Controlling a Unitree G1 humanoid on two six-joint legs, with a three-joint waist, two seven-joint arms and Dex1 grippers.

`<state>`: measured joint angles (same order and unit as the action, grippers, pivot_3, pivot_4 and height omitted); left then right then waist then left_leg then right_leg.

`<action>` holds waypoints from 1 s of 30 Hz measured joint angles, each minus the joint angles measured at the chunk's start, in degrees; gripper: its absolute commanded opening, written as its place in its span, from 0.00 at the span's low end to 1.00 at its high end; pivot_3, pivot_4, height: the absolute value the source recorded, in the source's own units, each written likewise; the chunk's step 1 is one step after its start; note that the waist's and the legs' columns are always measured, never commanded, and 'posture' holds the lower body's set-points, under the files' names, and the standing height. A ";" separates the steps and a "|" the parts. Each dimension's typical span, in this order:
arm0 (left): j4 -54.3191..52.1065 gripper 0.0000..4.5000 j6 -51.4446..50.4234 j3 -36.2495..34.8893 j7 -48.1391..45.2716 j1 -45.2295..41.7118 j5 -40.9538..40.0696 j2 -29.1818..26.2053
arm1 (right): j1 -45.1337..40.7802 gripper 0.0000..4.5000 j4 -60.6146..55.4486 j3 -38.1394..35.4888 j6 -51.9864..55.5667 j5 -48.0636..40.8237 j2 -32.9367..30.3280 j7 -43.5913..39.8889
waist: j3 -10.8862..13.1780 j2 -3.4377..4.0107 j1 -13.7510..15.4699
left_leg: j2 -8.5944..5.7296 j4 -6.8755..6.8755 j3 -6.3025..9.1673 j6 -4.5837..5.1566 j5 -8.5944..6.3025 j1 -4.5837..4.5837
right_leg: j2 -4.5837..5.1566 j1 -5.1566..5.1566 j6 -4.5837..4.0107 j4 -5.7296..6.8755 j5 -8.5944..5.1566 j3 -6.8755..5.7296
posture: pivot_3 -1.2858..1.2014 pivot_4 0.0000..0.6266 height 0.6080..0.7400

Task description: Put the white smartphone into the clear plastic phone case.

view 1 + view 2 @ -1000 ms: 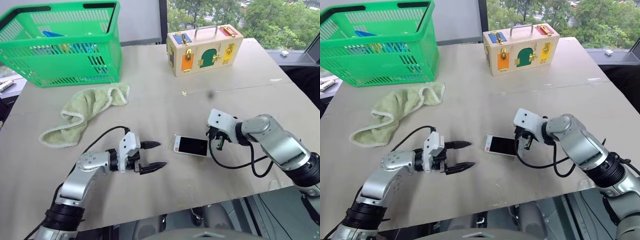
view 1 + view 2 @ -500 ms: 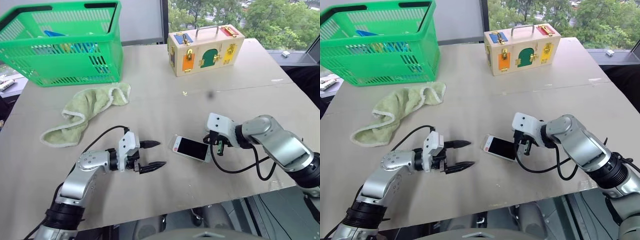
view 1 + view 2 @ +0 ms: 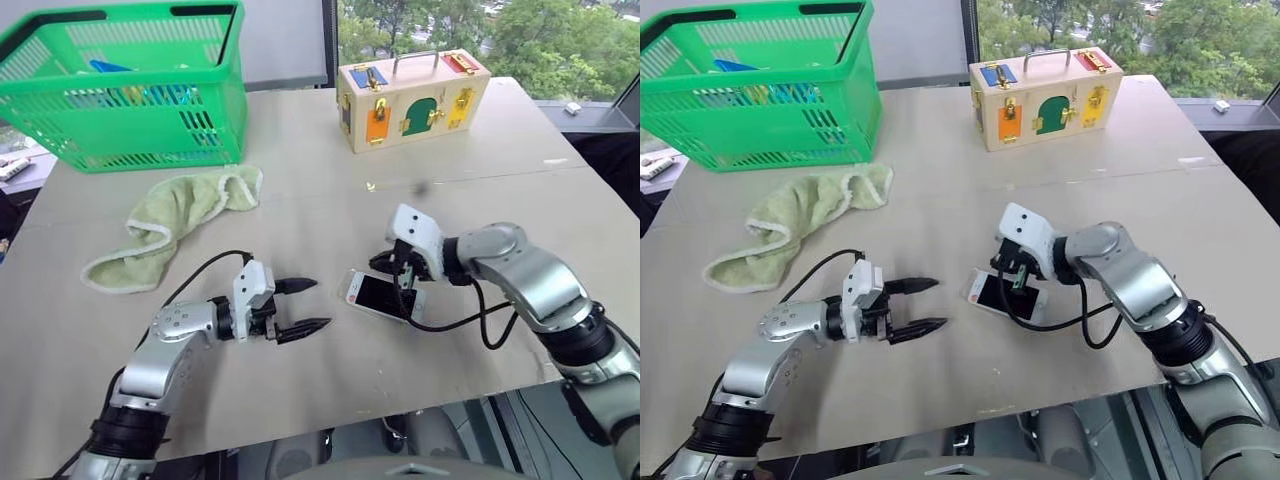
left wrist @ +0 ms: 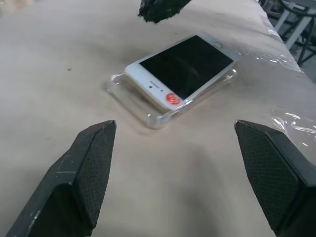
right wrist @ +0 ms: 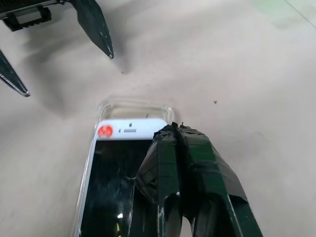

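Note:
The white smartphone leaves a gap in the case (image 4: pixel 136 98) at its red-dot end, so the robot's right gripper needs to move back and push from the phone's home-button end (image 4: pixel 225 48).
The white smartphone (image 3: pixel 381 296) lies screen up at the table's front middle, with a red dot beside its earpiece. It rests in the clear plastic phone case (image 4: pixel 148 116), tilted, its near end riding above the case's rim. My right gripper (image 5: pixel 174 129) is shut, its taped fingertips hovering just above the phone's far long edge near the red-dot end; I cannot tell whether they touch it. My left gripper (image 3: pixel 322 304) stands open a short way left of the phone, pointing at it with nothing between its fingers.
A green basket (image 3: pixel 130 90) stands at the back left, with a green towel (image 3: pixel 170 225) in front of it. A wooden latch box (image 3: pixel 410 98) sits at the back centre. Crumpled clear film (image 4: pixel 296 123) lies near the phone. The table's front edge is close.
My right gripper has swung left from the phone's right end to above its far edge. The phone has turned slightly, its right end nearer the front. The left gripper has stayed put.

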<state>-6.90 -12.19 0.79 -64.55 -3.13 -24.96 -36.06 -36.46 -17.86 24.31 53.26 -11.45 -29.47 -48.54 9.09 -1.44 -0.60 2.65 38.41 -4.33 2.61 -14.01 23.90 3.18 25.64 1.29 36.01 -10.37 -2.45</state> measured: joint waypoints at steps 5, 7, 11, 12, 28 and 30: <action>0.13 0.88 -0.10 -0.31 -0.01 0.02 -0.01 -0.07 | 0.68 0.00 3.50 5.54 -2.21 2.24 0.72 0.03 | 0.00 0.01 -0.03 | 0.00 0.00 0.01 0.00 0.00 -0.02 | -0.01 0.00 0.00 0.01 0.00 0.00 | 0.52 0.24 1.00; 0.13 0.88 -0.18 -0.31 0.00 0.01 -0.01 -0.05 | 0.65 0.00 3.59 6.50 -2.94 2.58 0.70 -0.35 | -0.02 -0.01 -0.05 | 0.01 0.00 0.02 0.00 0.00 -0.05 | -0.02 -0.04 0.01 0.01 -0.01 -0.01 | 0.52 0.24 1.00; 0.13 0.88 -0.18 -0.33 0.00 0.04 -0.01 -0.06 | -0.29 0.00 4.81 8.89 -3.95 4.42 0.80 -0.46 | -0.18 0.00 -0.10 | 0.01 0.00 0.01 0.00 0.00 -0.14 | -0.02 -0.08 0.01 0.06 -0.01 0.00 | 0.52 0.24 1.00; 0.13 0.88 -0.18 -0.33 0.00 0.04 -0.01 -0.06 | -0.30 0.00 4.93 8.93 -3.99 4.50 0.83 -0.45 | -0.26 -0.02 -0.09 | 0.01 0.00 0.02 0.00 0.00 -0.17 | -0.02 -0.09 0.01 0.08 -0.01 0.00 | 0.52 0.24 1.00; 3.26 0.88 1.48 -0.33 -0.14 -0.25 0.05 0.48 | 6.57 0.00 -4.90 -8.27 -0.96 -4.65 2.88 2.54 | -0.41 0.24 0.12 | 0.03 0.00 0.04 -0.01 0.00 -0.03 | 0.01 0.05 -0.02 0.15 0.00 -0.02 | 0.52 0.24 1.00; 3.30 0.88 1.41 -0.28 -0.12 -0.87 0.04 0.57 | 7.80 0.00 -8.52 -10.74 0.69 -6.03 1.60 3.10 | -0.41 0.23 0.17 | 0.02 -0.02 0.04 -0.01 0.00 -0.03 | 0.01 0.03 -0.01 0.09 -0.01 -0.03 | 0.52 0.24 1.00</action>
<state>-3.60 -10.78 0.51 -64.67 -3.99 -24.91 -35.48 -28.66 -26.37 13.57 53.95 -17.48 -27.87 -45.44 8.68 -1.20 -0.42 2.67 38.39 -4.29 2.60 -14.01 23.87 3.20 25.67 1.28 36.10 -10.38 -2.48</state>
